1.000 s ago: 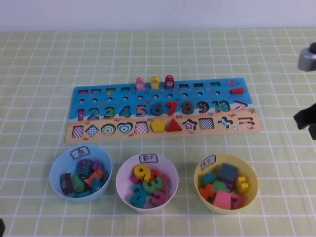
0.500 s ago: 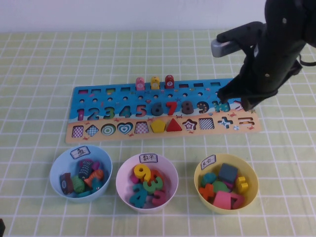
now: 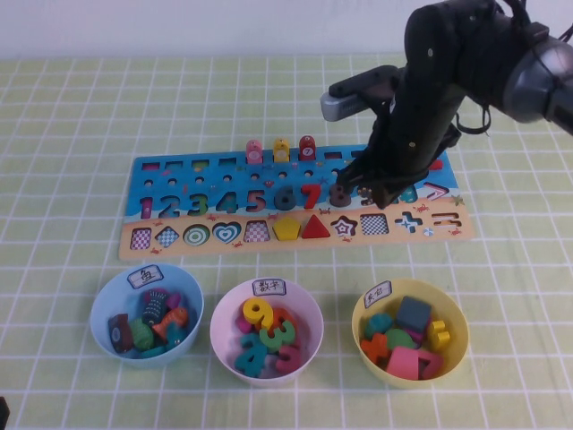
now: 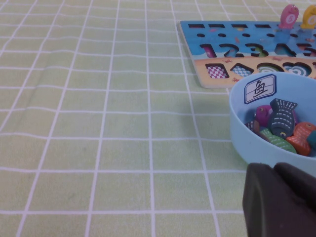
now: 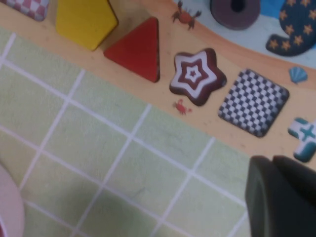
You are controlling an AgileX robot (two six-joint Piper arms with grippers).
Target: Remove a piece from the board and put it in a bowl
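Note:
The dark grey-brown 8 (image 3: 339,195) has open gaps (image 3: 325,198) on either side with room for fingers, so the robot's right gripper should continue to go toward it until its fingers are on both sides of the piece.
The dark grey-brown 8 (image 3: 340,193) sits in its slot on the board (image 3: 224,167), between the red 7 and the 9. My right gripper (image 3: 374,193) hangs just right of the 8, over the 9, fingers shut and empty. In the right wrist view the gripper (image 5: 274,163) is over the board's near edge (image 5: 232,58), and the lower loop of the 8 (image 5: 235,10) lies beyond it. The pink-white bowl (image 3: 224,315) with its label stands in front of the board and holds several number pieces. My left gripper (image 4: 274,168) is shut, parked beside the blue bowl (image 4: 247,143).
A light blue bowl (image 3: 100,309) of fish pieces stands front left. A yellow bowl (image 3: 361,313) of shape pieces stands front right. Three fish pegs (image 3: 280,149) stand on the board's far edge. A yellow pentagon (image 5: 84,19), a red triangle (image 5: 138,49) and a star (image 5: 195,76) lie in the tan strip.
My right arm has swung in from the right edge and moved left across the board, from beside the 10 to beside the 8. The pieces have not moved.

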